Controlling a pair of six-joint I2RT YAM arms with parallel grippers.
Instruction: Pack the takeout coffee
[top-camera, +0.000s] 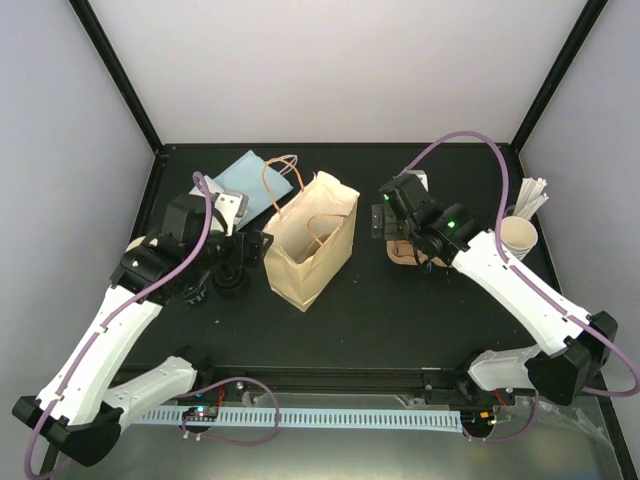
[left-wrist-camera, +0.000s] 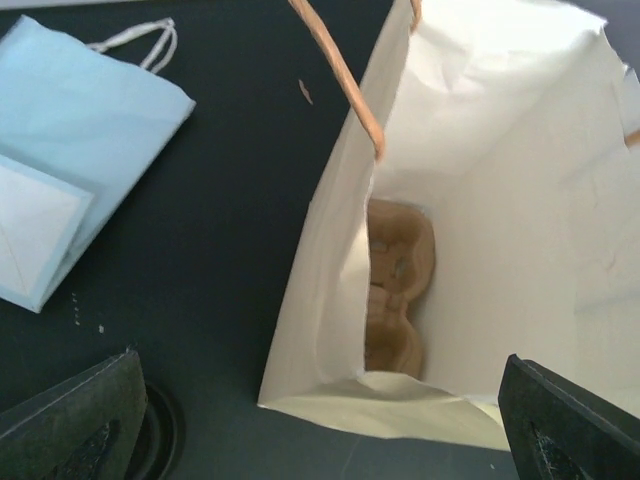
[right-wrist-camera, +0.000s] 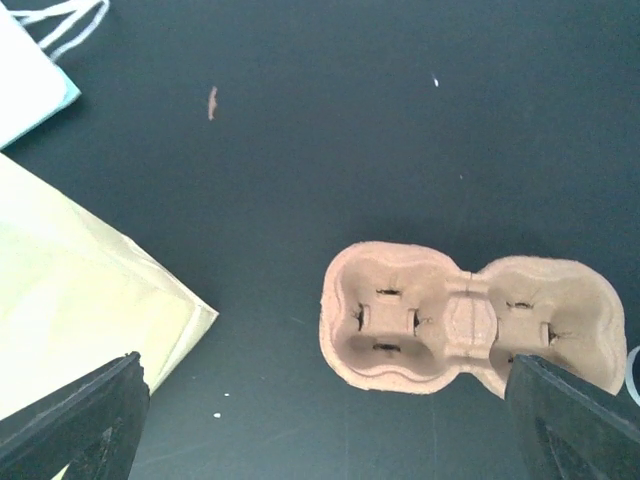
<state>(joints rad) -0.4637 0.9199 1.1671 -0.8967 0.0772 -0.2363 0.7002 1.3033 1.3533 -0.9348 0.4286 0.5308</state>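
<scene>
My right gripper should close and push the bag's side (top-camera: 338, 242) until the paper bag stands straight, because it stands crooked now with its far end (top-camera: 345, 190) swung toward my right gripper.
The takeout coffee shows in no view. A cream paper bag (top-camera: 308, 245) stands mid-table with its mouth open. In the left wrist view a brown pulp carrier (left-wrist-camera: 400, 290) lies deep inside the bag (left-wrist-camera: 520, 200). My left gripper (top-camera: 245, 245) is just left of the bag, open (left-wrist-camera: 325, 440), with the bag's near edge between its spread fingers and nothing held. My right gripper (top-camera: 398, 222) is right of the bag, open (right-wrist-camera: 320, 420) and empty. It hovers over a second brown two-cup carrier (right-wrist-camera: 465, 320) lying on the table (top-camera: 408, 252).
A stack of beige cups with white sticks (top-camera: 520, 232) stands at the right edge. A light blue bag (top-camera: 240, 178) lies flat at the back left (left-wrist-camera: 70, 170). Black round lids (top-camera: 225, 280) sit under the left arm. The table is black with walls around it.
</scene>
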